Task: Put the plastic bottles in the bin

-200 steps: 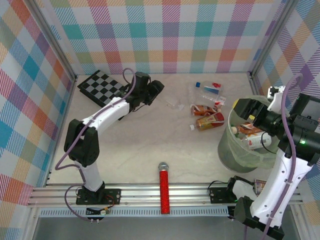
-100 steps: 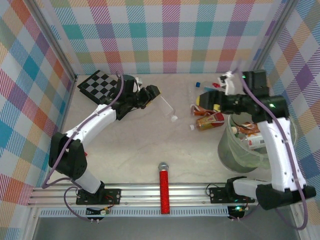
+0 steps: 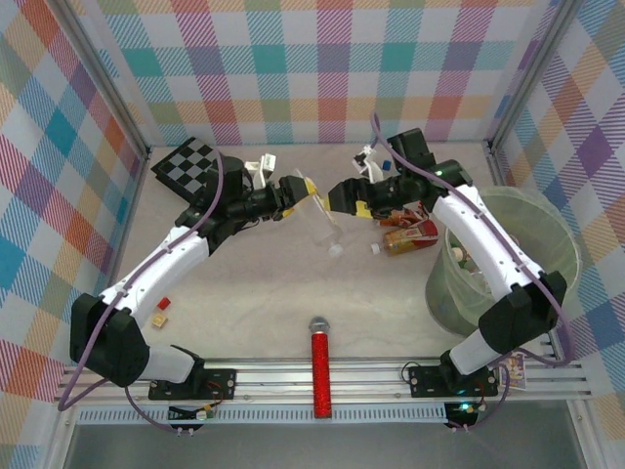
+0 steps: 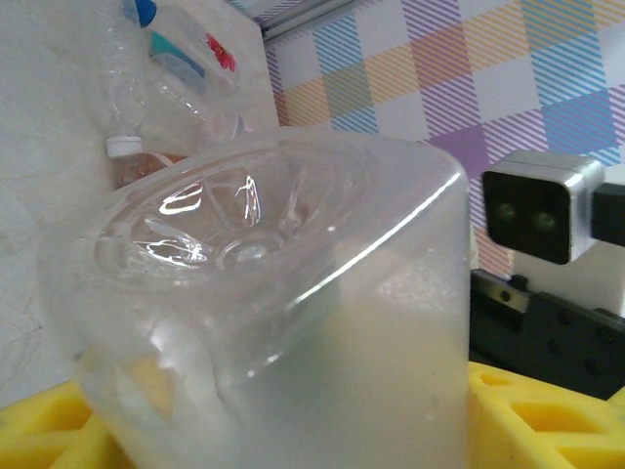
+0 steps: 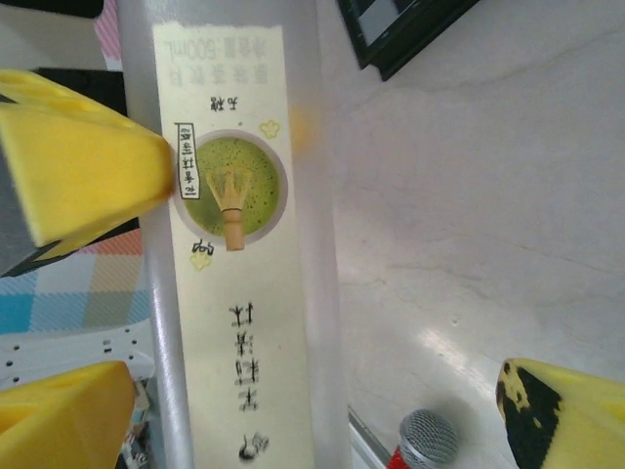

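Next, my left gripper passes the bottle (image 3: 324, 212) to my right gripper, because the bin (image 3: 542, 231) is far from my left gripper, which is holding the clear plastic bottle.
My left gripper (image 3: 301, 191) is shut on a clear plastic bottle (image 3: 327, 220) and holds it above the table, white cap (image 3: 335, 249) pointing down. In the left wrist view the bottle's base (image 4: 244, 225) is close up between the yellow pads (image 4: 547, 420). My right gripper (image 3: 344, 202) is open, and its pads (image 5: 557, 410) stand on either side of the same bottle (image 5: 244, 293), not touching. More bottles (image 3: 405, 236) lie on the table left of the bin (image 3: 547, 230). Several others lie inside the bin.
A red glittery microphone (image 3: 319, 376) lies near the front rail. The checkerboard (image 3: 190, 166) sits at the back left. Two small blocks (image 3: 161, 311) lie by the left arm. Checked walls close in the table on three sides.
My right arm has swung from over the bin to the table's middle and stands open around the bottle. My left gripper has lifted the bottle and tilted it cap down.
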